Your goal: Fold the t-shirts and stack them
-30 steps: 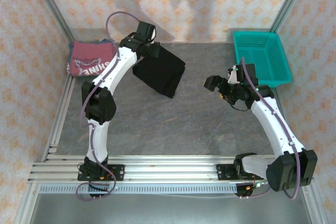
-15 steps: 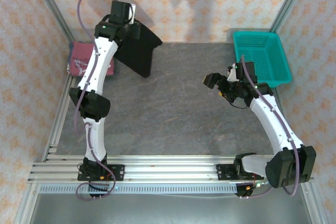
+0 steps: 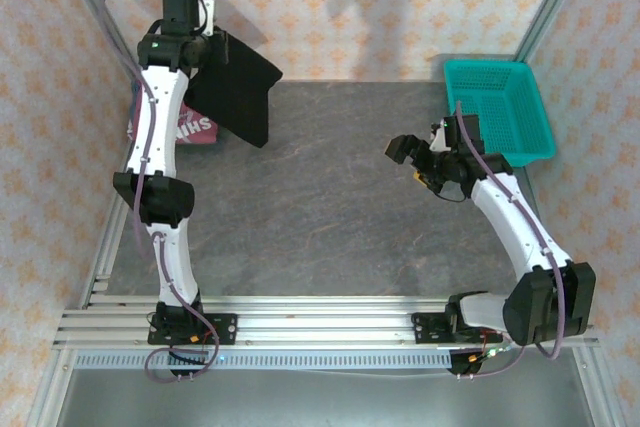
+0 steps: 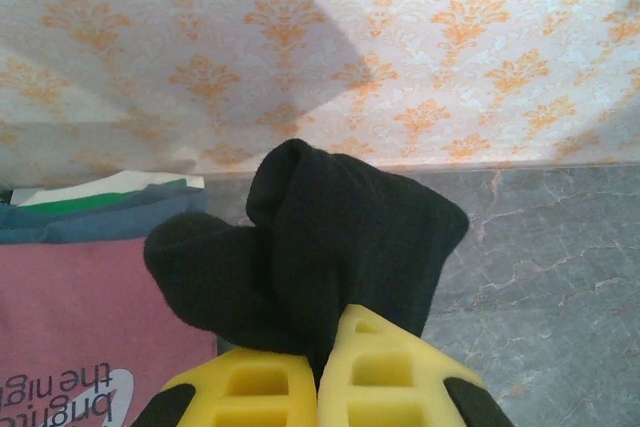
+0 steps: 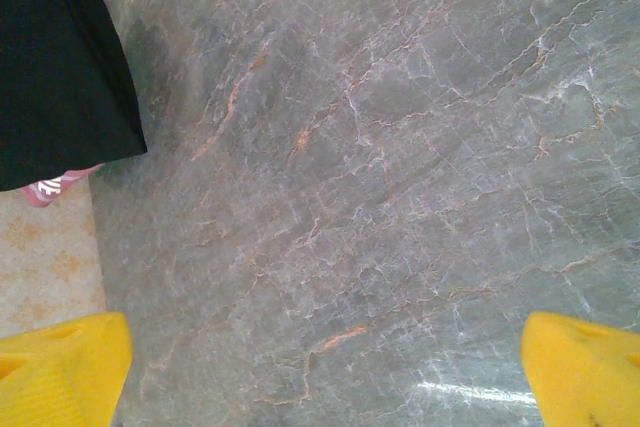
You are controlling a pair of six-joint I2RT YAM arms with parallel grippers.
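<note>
My left gripper keeps moving farther over the stack until both t-shirts line up, because the black t-shirt hangs folded but reaches past the dark red t-shirt.
The folded black t-shirt hangs in the air at the back left, pinched at its top by my left gripper, which is shut on it. In the left wrist view the yellow fingers clamp bunched black cloth. Below and to the left lies the dark red t-shirt with white lettering, folded in the back-left corner. My right gripper hovers open over bare table at centre right, with its yellow fingertips wide apart and nothing between them. The black t-shirt also appears in the right wrist view.
A teal mesh basket stands at the back right. More folded cloth in blue-grey, green and white sits behind the red t-shirt. Patterned walls close the back and sides. The grey marbled tabletop stretches across the middle.
The left arm has swung the black t-shirt up and leftward, from the back middle of the table to above the red t-shirt. The right arm has barely moved.
</note>
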